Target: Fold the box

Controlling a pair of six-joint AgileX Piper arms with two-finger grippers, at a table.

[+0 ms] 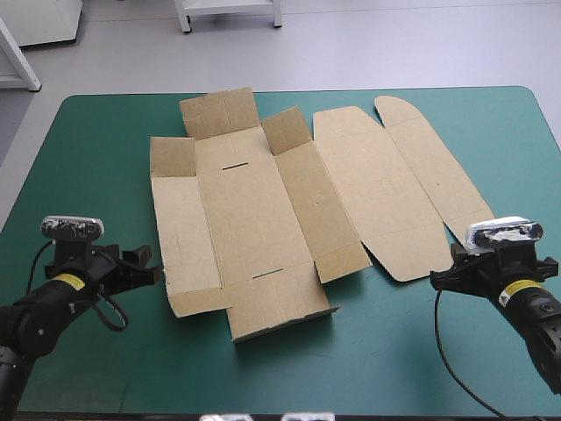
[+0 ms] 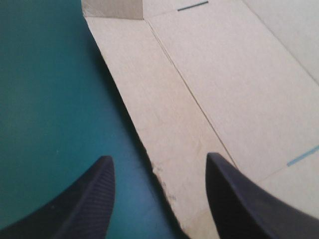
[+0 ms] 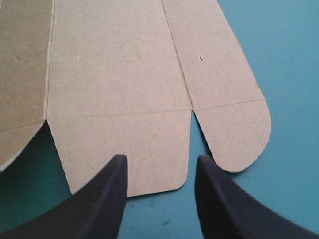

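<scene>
My gripper will make the box's left side hinge upright at a straight crease when it lifts that side, because the crease joins the left side to the box's middle panel.
The brown box lies as a cut sheet, nearly flat, across the middle of the table, its lid panel and rounded flaps toward the right. A few small flaps at its far and near ends are slightly raised. My left gripper is open, low beside the sheet's left edge near its front corner. In the left wrist view that gripper straddles the edge of the box. My right gripper is open just off the lid's near right end. In the right wrist view it faces the rounded flaps of the box.
Bare teal-green cover shows to the left and right of the sheet and along the table's near edge. The sheet's far flaps reach close to the far edge.
</scene>
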